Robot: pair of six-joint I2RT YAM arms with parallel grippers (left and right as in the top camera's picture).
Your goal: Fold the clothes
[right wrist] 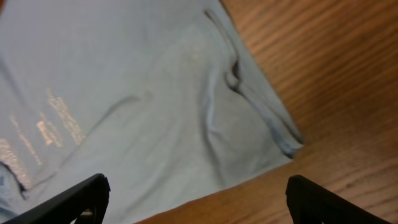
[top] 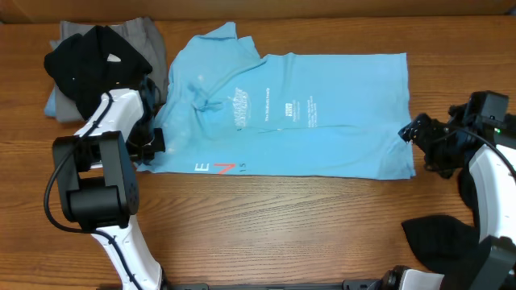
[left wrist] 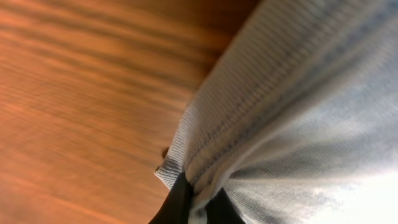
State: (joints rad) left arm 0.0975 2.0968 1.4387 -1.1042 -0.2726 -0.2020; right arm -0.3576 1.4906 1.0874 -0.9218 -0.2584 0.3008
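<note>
The T-shirt has one end pinched in my left gripper and the opposite front corner (top: 408, 173) loose, so my right gripper should grasp that side (top: 400, 161) and pull it closer.
The sky-blue T-shirt (top: 298, 113) lies spread across the table, its top part folded over at the left, with white and coral-red lettering showing. My left gripper (top: 149, 143) is shut on the shirt's left edge; in the left wrist view the black fingers (left wrist: 198, 208) pinch a ribbed hem of the shirt (left wrist: 292, 124). My right gripper (top: 419, 137) is open and empty at the shirt's right edge; in the right wrist view its fingers (right wrist: 199, 199) hover over the shirt (right wrist: 143, 106) and bare wood.
A pile of black (top: 93, 64), grey (top: 145, 36) and pale blue garments sits at the back left. Another black garment (top: 439, 238) lies at the front right near the right arm.
</note>
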